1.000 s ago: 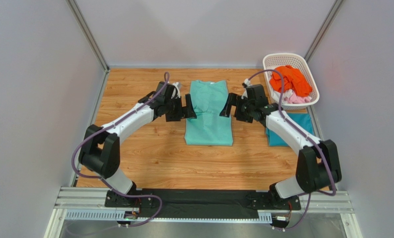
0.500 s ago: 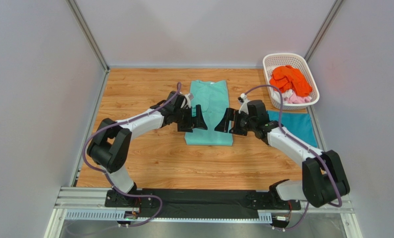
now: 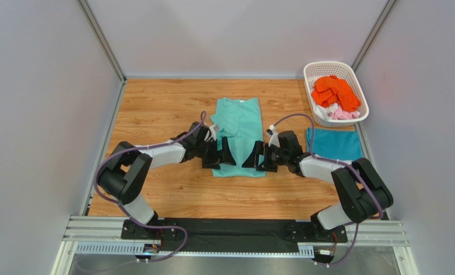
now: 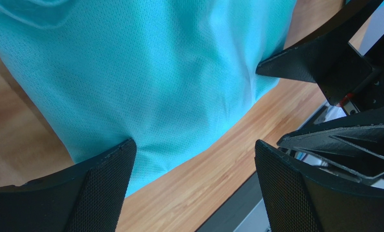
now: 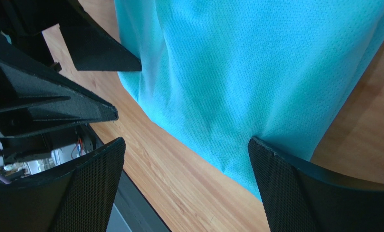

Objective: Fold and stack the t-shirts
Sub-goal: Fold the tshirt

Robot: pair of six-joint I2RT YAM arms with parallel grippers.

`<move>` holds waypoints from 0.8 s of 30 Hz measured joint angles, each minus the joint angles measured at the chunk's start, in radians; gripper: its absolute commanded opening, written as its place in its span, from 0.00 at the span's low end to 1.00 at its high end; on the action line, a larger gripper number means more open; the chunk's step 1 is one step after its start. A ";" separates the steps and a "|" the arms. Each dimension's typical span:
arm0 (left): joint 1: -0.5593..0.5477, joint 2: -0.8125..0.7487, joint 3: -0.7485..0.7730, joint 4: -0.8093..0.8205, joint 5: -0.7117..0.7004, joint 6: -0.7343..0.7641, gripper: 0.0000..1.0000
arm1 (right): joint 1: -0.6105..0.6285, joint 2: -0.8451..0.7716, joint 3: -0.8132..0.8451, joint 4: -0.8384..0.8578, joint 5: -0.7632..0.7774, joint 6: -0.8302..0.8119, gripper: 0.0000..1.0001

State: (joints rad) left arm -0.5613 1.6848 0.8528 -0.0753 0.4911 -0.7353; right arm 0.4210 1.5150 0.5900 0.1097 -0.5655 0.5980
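My left gripper should lift clear, since its open finger presses on top of the mint green t-shirt (image 4: 143,153), and pinch the t-shirt's near corner (image 3: 215,174) before I fold.
A mint green t-shirt (image 3: 239,126), folded into a long strip, lies in the middle of the table; it also shows in the left wrist view (image 4: 145,77) and the right wrist view (image 5: 257,67). My left gripper (image 3: 226,154) is open over the shirt's near left corner, one finger (image 4: 102,188) pressing on the cloth. My right gripper (image 3: 253,157) is open over the near right corner, one finger (image 5: 305,188) on the cloth. A folded teal blue t-shirt (image 3: 334,144) lies at the right. Orange (image 3: 334,91), pink and white shirts lie in the basket.
A white lattice basket (image 3: 327,70) stands at the back right corner. Grey walls close in the table on three sides. A black rail (image 3: 235,232) runs along the near edge by the arm bases. The two grippers face each other closely.
Both grippers have moved toward me along the shirt's sides, from its middle to its near corners. The shirt's near edge has shifted and puckered slightly.
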 measured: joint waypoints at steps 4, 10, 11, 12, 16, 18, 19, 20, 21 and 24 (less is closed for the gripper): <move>-0.039 -0.119 -0.126 0.012 -0.014 -0.018 1.00 | 0.073 -0.119 -0.126 0.038 0.013 0.043 1.00; -0.164 -0.428 -0.311 -0.132 -0.109 -0.069 1.00 | 0.254 -0.425 -0.238 -0.159 0.093 0.088 1.00; -0.182 -0.483 -0.325 -0.159 -0.121 -0.076 1.00 | 0.273 -0.499 -0.238 -0.220 0.106 0.087 1.00; -0.201 -0.547 -0.335 -0.192 -0.133 -0.085 1.00 | 0.283 -0.570 -0.235 -0.267 0.119 0.087 1.00; -0.214 -0.705 -0.332 -0.245 -0.180 -0.098 1.00 | 0.288 -0.808 -0.187 -0.406 0.167 0.082 1.00; -0.214 -0.717 -0.314 -0.261 -0.203 -0.096 1.00 | 0.288 -0.874 -0.156 -0.433 0.187 0.082 1.00; -0.214 -0.710 -0.299 -0.270 -0.212 -0.093 1.00 | 0.288 -0.902 -0.140 -0.446 0.200 0.082 1.00; -0.214 -0.691 -0.281 -0.275 -0.223 -0.089 1.00 | 0.288 -0.916 -0.127 -0.459 0.213 0.082 1.00; -0.214 -0.675 -0.268 -0.277 -0.231 -0.086 1.00 | 0.288 -0.924 -0.118 -0.471 0.225 0.083 1.00; -0.214 -0.587 -0.225 -0.273 -0.247 -0.066 1.00 | 0.288 -0.921 -0.116 -0.506 0.261 0.090 1.00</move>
State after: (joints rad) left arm -0.7753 1.0977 0.6277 -0.3481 0.2443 -0.8017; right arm 0.7086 0.5941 0.4740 -0.3962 -0.3042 0.6880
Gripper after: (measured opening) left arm 0.994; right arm 0.998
